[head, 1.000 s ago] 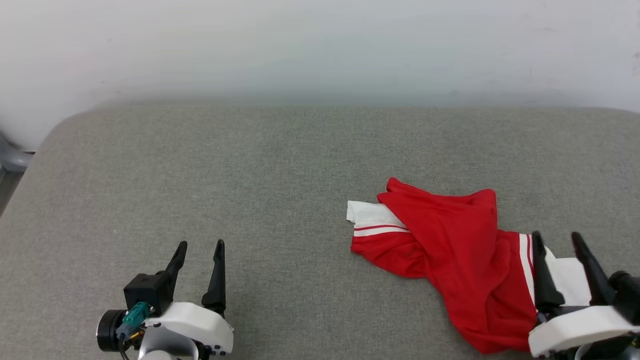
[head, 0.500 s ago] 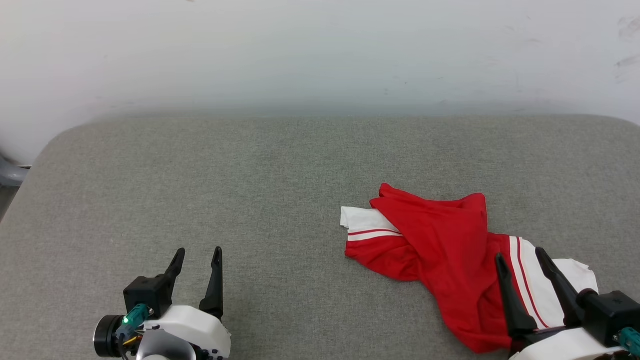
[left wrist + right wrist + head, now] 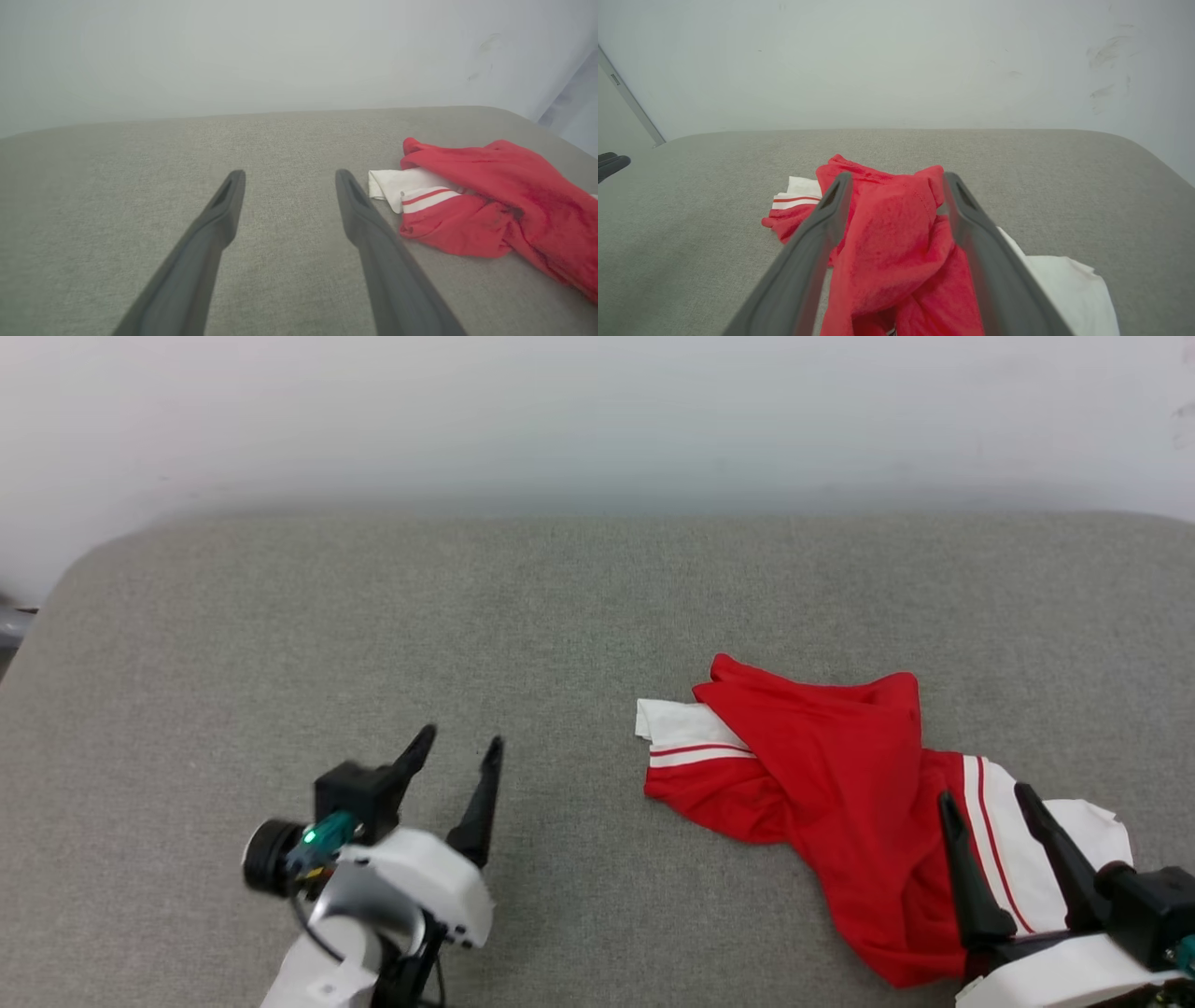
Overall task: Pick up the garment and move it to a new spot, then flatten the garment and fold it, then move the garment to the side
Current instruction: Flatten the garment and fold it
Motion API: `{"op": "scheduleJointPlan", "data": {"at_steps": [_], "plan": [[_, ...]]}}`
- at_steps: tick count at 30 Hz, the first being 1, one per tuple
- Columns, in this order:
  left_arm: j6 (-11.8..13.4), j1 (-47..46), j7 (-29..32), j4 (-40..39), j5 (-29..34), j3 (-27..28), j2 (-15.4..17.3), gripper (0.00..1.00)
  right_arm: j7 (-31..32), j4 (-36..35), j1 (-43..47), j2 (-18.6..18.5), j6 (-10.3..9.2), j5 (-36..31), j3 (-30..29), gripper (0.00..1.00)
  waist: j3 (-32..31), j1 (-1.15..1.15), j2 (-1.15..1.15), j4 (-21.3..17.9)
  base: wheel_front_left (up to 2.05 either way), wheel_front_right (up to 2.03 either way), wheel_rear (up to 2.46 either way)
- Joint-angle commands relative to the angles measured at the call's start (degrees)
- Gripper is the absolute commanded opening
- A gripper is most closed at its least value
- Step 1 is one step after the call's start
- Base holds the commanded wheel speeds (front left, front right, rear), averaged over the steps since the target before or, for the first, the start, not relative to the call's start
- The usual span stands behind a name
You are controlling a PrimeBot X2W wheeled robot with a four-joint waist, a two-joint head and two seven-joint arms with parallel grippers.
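Observation:
White sleeves (image 3: 679, 723) stick out from under the folded red cloth (image 3: 842, 752). So I should expect a hidden collar to come out between the sleeves when I pull.
The garment (image 3: 840, 775) lies crumpled on the right half of the grey padded surface (image 3: 280, 644): red cloth with a white, red-striped sleeve poking out at its left and another white sleeve at its near right. My right gripper (image 3: 986, 795) is open over the garment's near right end, fingers pointing across it. In the right wrist view the red cloth (image 3: 887, 224) bunches between and beyond the fingers of my right gripper (image 3: 897, 176); contact cannot be told. My left gripper (image 3: 459, 742) is open over bare surface left of the garment. In the left wrist view my left gripper (image 3: 289, 174) has the garment (image 3: 490, 200) to its right.
A white wall (image 3: 597, 411) runs behind the surface, whose far corners are rounded. The surface's left edge drops off beside a grey object (image 3: 9, 621). Open grey padding spreads across the left and far parts.
My left gripper has moved forward and right, toward the garment's left sleeve. The right gripper has drawn back toward the near edge. The head camera shifted slightly; the garment lies as before.

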Motion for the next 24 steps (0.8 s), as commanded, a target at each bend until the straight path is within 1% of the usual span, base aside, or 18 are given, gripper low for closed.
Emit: {"op": "scheduleJointPlan", "data": {"at_steps": [1, 6, 10, 12, 18, 24], "plan": [[-0.9, -2.5, 1.7, -0.1, 0.1, -1.3, 0.0, 1.00, -0.2, -0.4, -1.1, 0.1, -0.04, 0.3, -0.3, 1.00, 1.5, 0.00, 0.00, -0.3, 0.00, 0.00, 0.00], [-2.4, -9.0, 10.3, 1.5, -2.5, -6.3, -0.1, 1.00, -0.1, -0.8, -3.0, 0.1, -0.04, -0.3, -0.2, 1.00, 4.7, 0.00, 0.00, -1.6, 0.00, 0.00, 0.00], [-2.8, -14.2, 17.1, 2.5, -4.9, -11.3, 0.8, 1.00, -0.3, -1.2, -4.8, 0.1, -0.04, -0.6, -0.3, 1.00, 7.9, 0.00, 0.00, -2.5, 0.00, 0.00, 0.00], [-2.9, -16.8, 20.3, 2.9, -6.6, -14.6, 1.4, 1.00, -0.5, -1.3, -5.6, 0.1, -0.04, -0.7, -0.3, 1.00, 9.3, 0.00, 0.00, -3.0, 0.00, 0.00, 0.00], [-2.9, -23.8, 27.5, 5.0, -10.6, -23.6, 4.4, 1.00, -0.9, -0.2, -7.4, 0.1, -0.04, 0.0, 0.2, 1.00, 12.7, 0.00, 0.00, -4.3, 0.00, 0.00, 0.00], [-2.9, -30.0, 33.7, 10.0, -13.4, -31.0, 5.5, 1.00, -1.7, 1.3, -8.8, 0.1, -0.04, 1.2, 0.5, 1.00, 14.8, 0.00, 0.00, -5.4, 0.00, 0.00, 0.00]]}}
